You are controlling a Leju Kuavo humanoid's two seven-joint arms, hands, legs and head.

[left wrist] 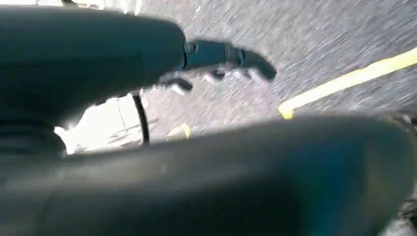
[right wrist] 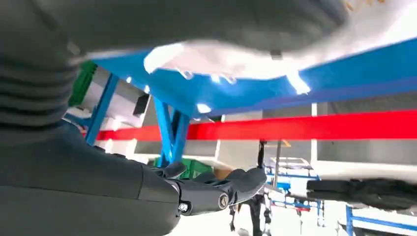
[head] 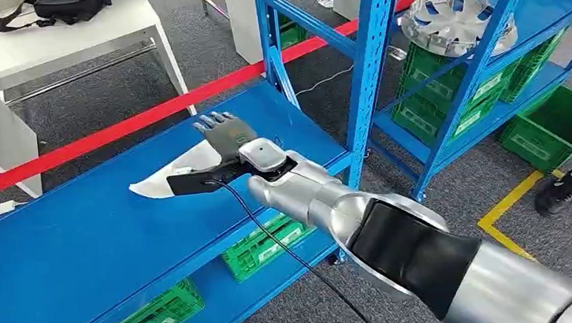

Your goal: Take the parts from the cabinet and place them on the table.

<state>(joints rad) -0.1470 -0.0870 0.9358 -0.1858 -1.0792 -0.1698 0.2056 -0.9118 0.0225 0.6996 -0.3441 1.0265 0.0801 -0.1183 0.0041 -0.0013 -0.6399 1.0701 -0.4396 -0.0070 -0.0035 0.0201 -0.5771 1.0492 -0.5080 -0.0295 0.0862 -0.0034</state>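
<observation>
The white part's far tip (head: 144, 188) holds a sharp, curved edge, so the white part will stick out stiff when I pick it up by its near end.
A flat white part (head: 160, 182) lies on the blue cabinet shelf (head: 85, 244). My right hand (head: 227, 136) hovers at the part's right end with its fingers stretched out flat, holding nothing. In the right wrist view the right hand (right wrist: 206, 189) is spread, and the white part (right wrist: 221, 61) is a blurred pale shape on the blue shelf (right wrist: 344, 78), apart from the fingers. My left hand (left wrist: 216, 64) hangs over the grey floor with loosely bent fingers, holding nothing.
Blue shelf uprights (head: 372, 58) rise just right of the right hand. Silver finned wheel parts (head: 451, 23) sit on the neighbouring rack. Green crates (head: 263, 247) stand on the lower shelf. A red tape barrier (head: 129, 125) and a white table (head: 34, 43) lie beyond. A person's shoe (head: 559, 190) is at right.
</observation>
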